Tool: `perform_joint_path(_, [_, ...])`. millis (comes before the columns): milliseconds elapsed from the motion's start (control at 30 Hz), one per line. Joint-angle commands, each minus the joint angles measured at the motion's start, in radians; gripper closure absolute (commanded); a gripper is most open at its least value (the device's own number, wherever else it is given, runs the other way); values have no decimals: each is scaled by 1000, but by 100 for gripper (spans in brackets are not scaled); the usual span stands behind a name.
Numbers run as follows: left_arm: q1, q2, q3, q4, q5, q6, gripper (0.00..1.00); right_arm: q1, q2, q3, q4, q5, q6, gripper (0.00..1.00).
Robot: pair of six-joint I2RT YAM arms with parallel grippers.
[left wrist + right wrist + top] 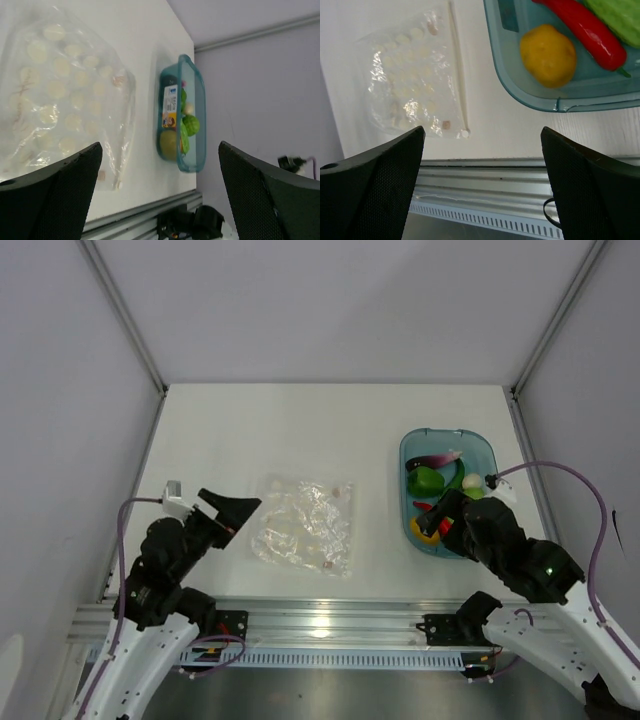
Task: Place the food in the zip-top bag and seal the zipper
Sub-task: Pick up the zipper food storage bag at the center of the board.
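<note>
The zip-top bag's opening (347, 530) is lying flat, so my right gripper should let the food stay in the tray and first help my left gripper pull the zipper edge (349, 512) open.
The zip-top bag (302, 522) lies flat and crinkled on the white table, and nothing shows inside it. Its zipper (457, 75) runs along the edge that faces the tray, with small pink marks near both ends. The food sits in a teal tray (447, 430): green pepper (427, 480), purple piece (435, 458), white piece (472, 483), yellow fruit (548, 55), red chili (587, 30) and cucumber (620, 17). My left gripper (235, 510) hovers open just left of the bag. Over the tray's near end hangs my right gripper (445, 515), open and holding nothing.
An aluminium rail (320, 620) runs along the table's near edge, behind both arm bases. Grey walls close in the table on the left, right and far sides. A label (170, 105) shows on the tray's side wall.
</note>
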Motion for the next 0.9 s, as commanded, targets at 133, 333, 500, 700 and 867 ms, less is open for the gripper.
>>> perform_joint_path(133, [7, -70, -30, 193, 204, 183, 0, 1, 118, 8, -5, -84, -65, 1])
perform_joint_path(333, [-76, 283, 137, 81, 238, 319, 1, 36, 242, 5, 64, -109, -36, 1])
perform_joint_path(500, [-367, 463, 258, 34, -117, 381, 0, 37, 199, 8, 86, -92, 6, 1])
perform_joint_path(700, [-533, 789, 457, -49, -347, 391, 1, 30, 204, 40, 38, -49, 15, 1])
perform_joint_path(867, [-588, 1023, 617, -80, -412, 440, 14, -70, 193, 95, -12, -84, -29, 1])
